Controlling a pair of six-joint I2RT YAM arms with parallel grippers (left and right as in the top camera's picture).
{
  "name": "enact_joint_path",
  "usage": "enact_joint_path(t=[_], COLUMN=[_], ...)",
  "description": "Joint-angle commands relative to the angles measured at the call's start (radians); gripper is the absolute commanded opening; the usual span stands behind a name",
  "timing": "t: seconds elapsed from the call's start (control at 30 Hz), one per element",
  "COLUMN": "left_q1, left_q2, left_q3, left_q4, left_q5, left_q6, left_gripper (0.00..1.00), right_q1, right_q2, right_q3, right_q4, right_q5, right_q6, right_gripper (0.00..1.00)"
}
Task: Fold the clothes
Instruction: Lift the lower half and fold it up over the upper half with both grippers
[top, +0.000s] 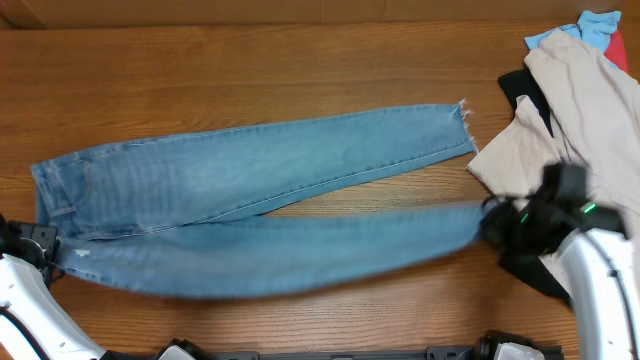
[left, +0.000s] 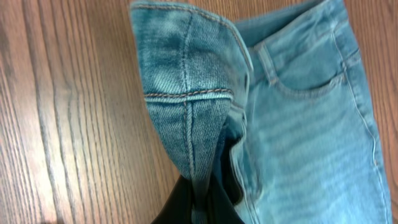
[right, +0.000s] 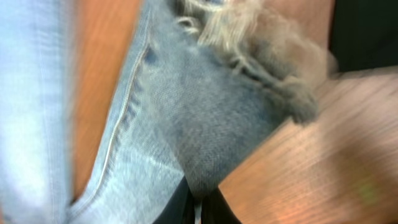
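Note:
The lifted near leg (top: 330, 250) is spreading away from the far leg, so I need to swing my right gripper outward together with my left gripper and lay the lifted leg over the far leg (top: 345, 148).
The light blue jeans (top: 250, 170) lie stretched across the table, waist at the left, legs running right. The far leg ends in a frayed hem (top: 462, 118). The near leg is lifted and blurred between both grippers. My left gripper (top: 45, 245) is shut on the waist end; the left wrist view shows the denim seam (left: 189, 124) pinched between its fingers (left: 198, 211). My right gripper (top: 495, 225) is shut on the near leg's hem end; the right wrist view shows the denim (right: 205, 112) and frayed hem (right: 261, 37) above its fingers (right: 198, 208).
A pale beige garment (top: 560, 110) lies at the right edge over a black garment (top: 522, 88). Bright-blue (top: 590, 28) and red (top: 622, 48) garments sit in the far right corner. Bare wooden table (top: 250, 70) lies behind the jeans.

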Motion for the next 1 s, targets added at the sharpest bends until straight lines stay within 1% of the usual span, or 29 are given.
enact_joint_path(t=[0.0,0.07,0.17,0.37,0.47,0.53,0.7,0.73,0.97], left_q1=[0.000,0.000,-0.001,-0.001,-0.010,-0.040,-0.113,-0.136,-0.175], left_q2=[0.001,0.001,0.002,0.002,0.005,0.017,0.055,0.072,0.129], left_q3=[0.009,0.009,0.009,0.009,0.009,0.009,0.009,0.009,0.009], left_q4=[0.016,0.018,0.031,0.111,0.156,0.191,0.277,0.325,0.448], left_q5=[-0.001,0.000,0.018,0.112,0.137,0.137,0.133,0.125,0.126], left_q6=[0.020,0.019,0.019,0.019,0.019,0.019,0.019,0.019,-0.004], left_gripper=[0.04,0.04,0.04,0.04,0.04,0.04,0.04,0.04,0.04], right_q1=[-0.014,-0.014,-0.013,-0.013,-0.013,-0.013,-0.009,-0.009,0.010], right_q2=[0.037,0.089,0.180,0.359,0.443,0.491,0.526,0.533,0.568], right_q3=[0.260,0.376,0.484,0.540,0.547,0.566,0.601,0.603,0.603], right_q4=[-0.100,-0.178,-0.263,-0.323,-0.317,-0.306,-0.259,-0.236,-0.122], right_q5=[0.161,0.171,0.177,0.183,0.191,0.216,0.221,0.220,0.198], right_q6=[-0.088,-0.122,-0.171,-0.253,-0.298,-0.299,-0.298,-0.297,-0.298], right_gripper=[0.04,0.05,0.05,0.06,0.06,0.05,0.05,0.05,0.04])
